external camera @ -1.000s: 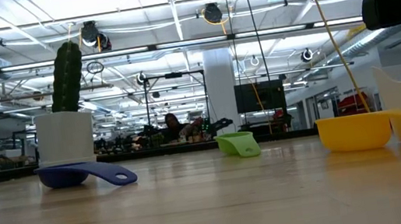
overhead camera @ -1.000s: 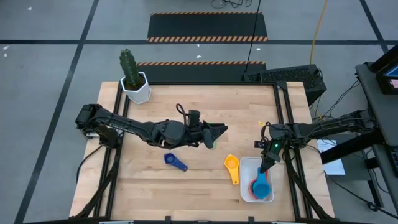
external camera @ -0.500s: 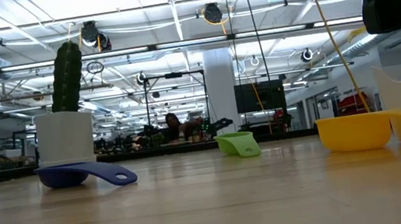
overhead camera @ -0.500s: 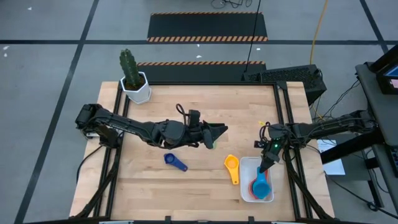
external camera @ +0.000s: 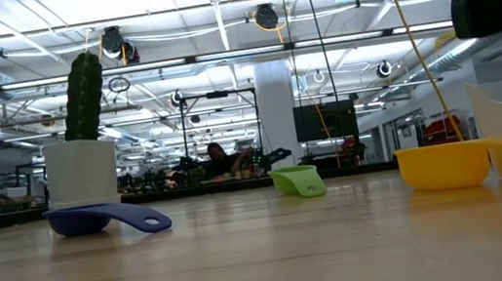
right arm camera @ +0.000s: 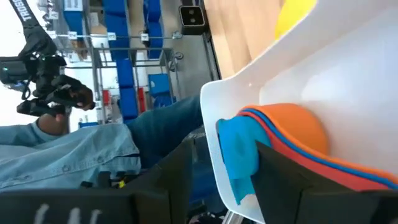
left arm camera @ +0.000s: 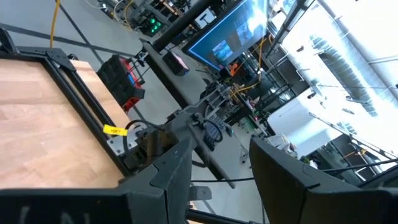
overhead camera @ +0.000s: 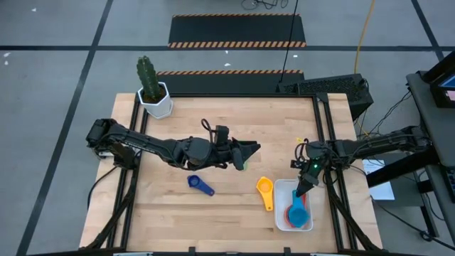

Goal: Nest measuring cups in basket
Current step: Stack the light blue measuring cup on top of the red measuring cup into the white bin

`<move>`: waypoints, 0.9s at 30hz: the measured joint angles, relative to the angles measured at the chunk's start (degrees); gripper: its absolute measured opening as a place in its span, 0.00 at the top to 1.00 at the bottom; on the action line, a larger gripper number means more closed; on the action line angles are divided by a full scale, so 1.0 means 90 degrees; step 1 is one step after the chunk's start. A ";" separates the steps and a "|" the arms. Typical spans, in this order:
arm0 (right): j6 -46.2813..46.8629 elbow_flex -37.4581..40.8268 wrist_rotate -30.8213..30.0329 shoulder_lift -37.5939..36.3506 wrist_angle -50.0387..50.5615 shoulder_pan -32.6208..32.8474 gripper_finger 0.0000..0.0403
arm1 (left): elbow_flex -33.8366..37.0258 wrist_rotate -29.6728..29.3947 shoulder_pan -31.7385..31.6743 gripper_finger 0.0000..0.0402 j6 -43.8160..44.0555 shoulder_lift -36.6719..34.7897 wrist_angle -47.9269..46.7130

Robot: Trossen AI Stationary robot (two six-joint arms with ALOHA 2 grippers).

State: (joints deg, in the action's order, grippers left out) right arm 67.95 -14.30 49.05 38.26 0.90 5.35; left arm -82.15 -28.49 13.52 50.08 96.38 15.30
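The light blue cup's handle [overhead camera: 298, 195] sits out of line with the red handle, so the robot's right gripper should move outward over the white bin next and then swing the light blue handle over the red one.
The white basket [overhead camera: 282, 195] sits at the table's near right and holds nested cups: an orange one [right arm camera: 292, 124] at the bottom and a light blue one [overhead camera: 298, 212] on top. My right gripper [overhead camera: 303, 190] hangs over the basket's far end, open, its fingers on either side of the light blue cup's handle. On the table lie a yellow cup [overhead camera: 264, 192] left of the basket, a dark blue cup [overhead camera: 200, 184] and a green cup [external camera: 298, 180]. My left gripper [overhead camera: 245, 153] is held high over mid-table, open and empty. My right gripper has the light blue cup's flat handle [right arm camera: 239, 155] between its two fingers, coming at it slanting down from the far side. A gap shows beside one finger [right arm camera: 171, 180]; whether the other finger touches the handle I cannot tell. The cup rests nested in the basket.
A white hexagonal pot with a cactus [overhead camera: 155, 99] stands at the far left corner. Black frame rails run along the table's left and right edges. A person in blue clothes [right arm camera: 68, 143] sits beyond the table's near side.
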 joint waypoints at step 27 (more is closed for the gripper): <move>-0.2926 -0.2583 -0.1449 0.0446 0.4997 0.0091 0.64 | 0.0000 0.0002 -0.0049 0.59 -0.0076 0.0000 0.0098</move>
State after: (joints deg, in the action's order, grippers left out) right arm 41.62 -37.55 36.01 42.28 45.87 6.17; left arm -82.15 -28.47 13.07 49.39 96.38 16.19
